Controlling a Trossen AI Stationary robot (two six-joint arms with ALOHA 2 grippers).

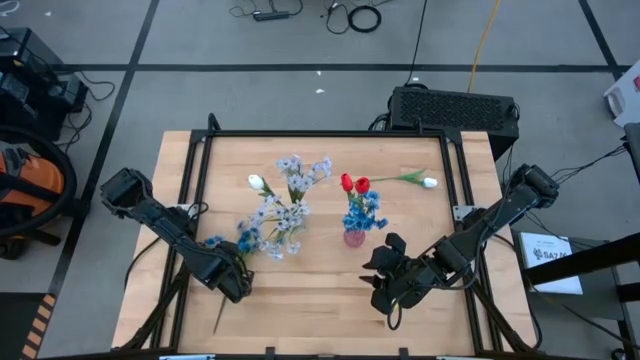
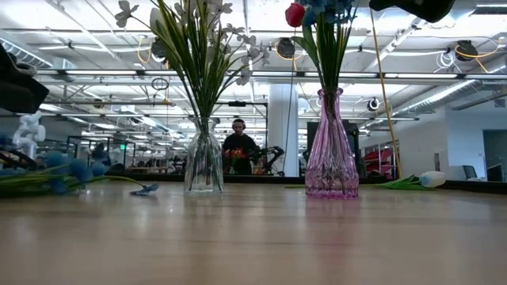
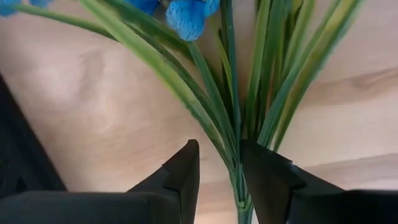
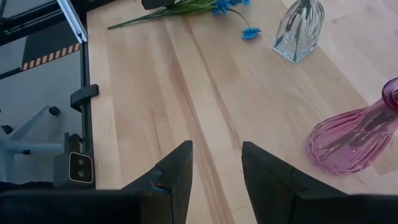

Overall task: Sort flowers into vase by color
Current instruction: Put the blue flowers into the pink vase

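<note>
The blue spray's stems run off-center, close against a finger of the robot's left gripper, so the open gripper should center itself over the stems' narrow part before it closes and lifts.
A blue spray lies flat on the table near its left front; it also shows low at the left in the low view. My left gripper is open, tilted down over its green stems, with one finger on each side of the bunch. A clear vase holds lavender-white sprays and a white tulip. A pink vase holds blue clusters and red tulips. My right gripper is open and hovers in front of the pink vase, holding nothing. My left gripper has the blue spray's stem bunch, near its cut end, running between its open fingers, close against one finger. I cannot tell whether that finger touches it. The fingers come from above, across the stems. The spray lies on the table.
A white tulip lies on the table behind and right of the pink vase. The clear vase stands just right of the blue spray. Bare wood stretches along the near edge between the arms. A person sits far behind the table.
</note>
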